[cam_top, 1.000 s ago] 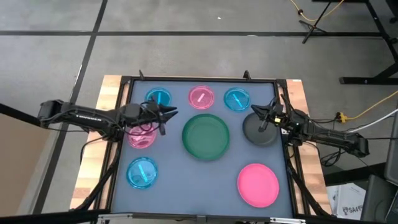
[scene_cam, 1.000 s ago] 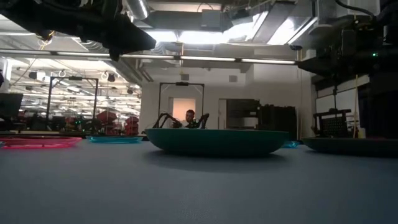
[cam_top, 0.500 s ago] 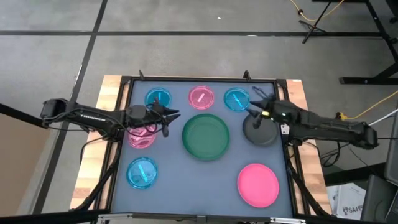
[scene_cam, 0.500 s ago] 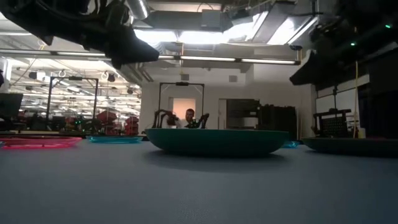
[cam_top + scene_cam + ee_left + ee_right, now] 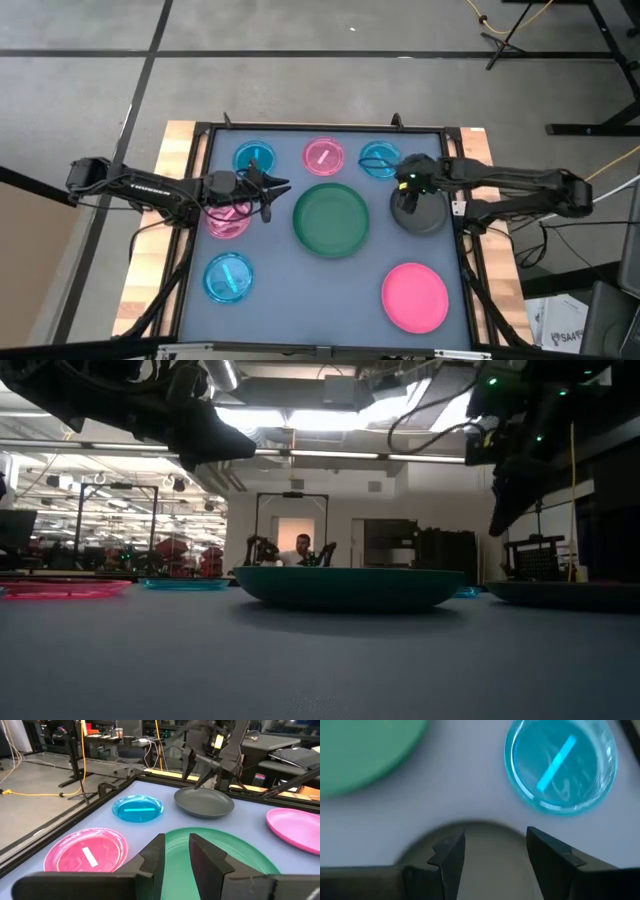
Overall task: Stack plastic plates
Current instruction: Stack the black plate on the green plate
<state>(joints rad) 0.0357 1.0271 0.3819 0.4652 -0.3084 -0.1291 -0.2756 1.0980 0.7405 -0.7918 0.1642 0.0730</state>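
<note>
I should keep lowering my right gripper, with a free gap [image 5: 512, 813] between the dark grey plate and small blue plate, until its open fingers straddle the grey rim [image 5: 512, 833].
The large dark green plate [image 5: 331, 219] rests on its base at the middle of the blue-grey mat. To its right lies the dark grey plate [image 5: 428, 216]. My right gripper [image 5: 402, 193] hangs open above that plate's far-left rim [image 5: 485, 862], fingers pointing down and clear of it in the low view. My left gripper [image 5: 272, 190] hovers open between the green plate and a small translucent pink plate [image 5: 228, 216], with nothing between its fingers [image 5: 155, 857]. The hot pink plate [image 5: 415, 297] lies near right.
Small blue plates lie at far left [image 5: 254, 158], far right [image 5: 380, 160] and near left [image 5: 228, 278]. Another small pink plate [image 5: 323, 156] lies at far centre. A black frame [image 5: 200, 200] borders the mat. A person sits in the room beyond [image 5: 303, 548].
My right gripper has shifted a little toward the table's left edge over the grey plate's rim, tipped so that its fingers point down, and opened. The plates have not moved.
</note>
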